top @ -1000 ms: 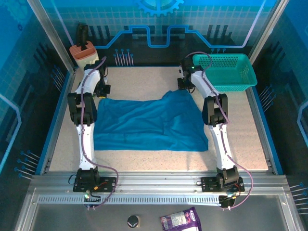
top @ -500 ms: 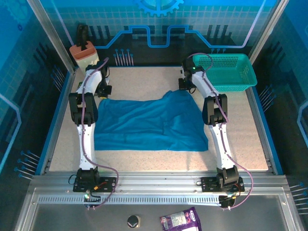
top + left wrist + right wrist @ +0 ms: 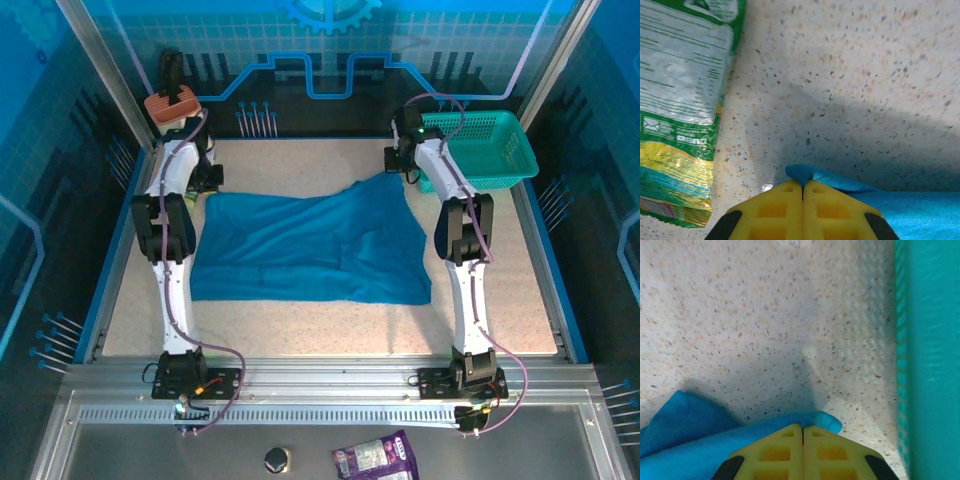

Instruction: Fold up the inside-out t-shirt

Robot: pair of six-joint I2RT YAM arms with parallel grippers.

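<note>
The t-shirt's far corners (image 3: 389, 180) are pinched in both grippers, so my right gripper should go on pulling its corner toward me until the t-shirt's far edge (image 3: 335, 194) is straight, and then let go.
The inside-out t-shirt (image 3: 310, 245) is a plain blue cloth spread over the middle of the speckled table. My left gripper (image 3: 204, 186) is at its far left corner. In the left wrist view, the yellow fingers (image 3: 775, 210) are pressed together with a fold of the t-shirt (image 3: 802, 175) pinched between them. My right gripper (image 3: 401, 170) is at the far right corner, beside the basket. In the right wrist view, its fingers (image 3: 830, 452) are shut on a lifted edge of the t-shirt (image 3: 825, 421), and the cloth rises from the table toward them.
A teal mesh basket (image 3: 480, 145) stands at the far right, its wall (image 3: 930, 365) close to my right gripper. A green and yellow packet (image 3: 680, 100) lies just left of my left gripper. An orange-topped object (image 3: 172, 108) sits at the far left corner. A purple packet (image 3: 375, 460) lies behind the arm bases.
My right gripper has closed on the shirt's far right corner. Both grippers have moved toward the far edge and slightly outward, pulling the shirt's far edge with them.
</note>
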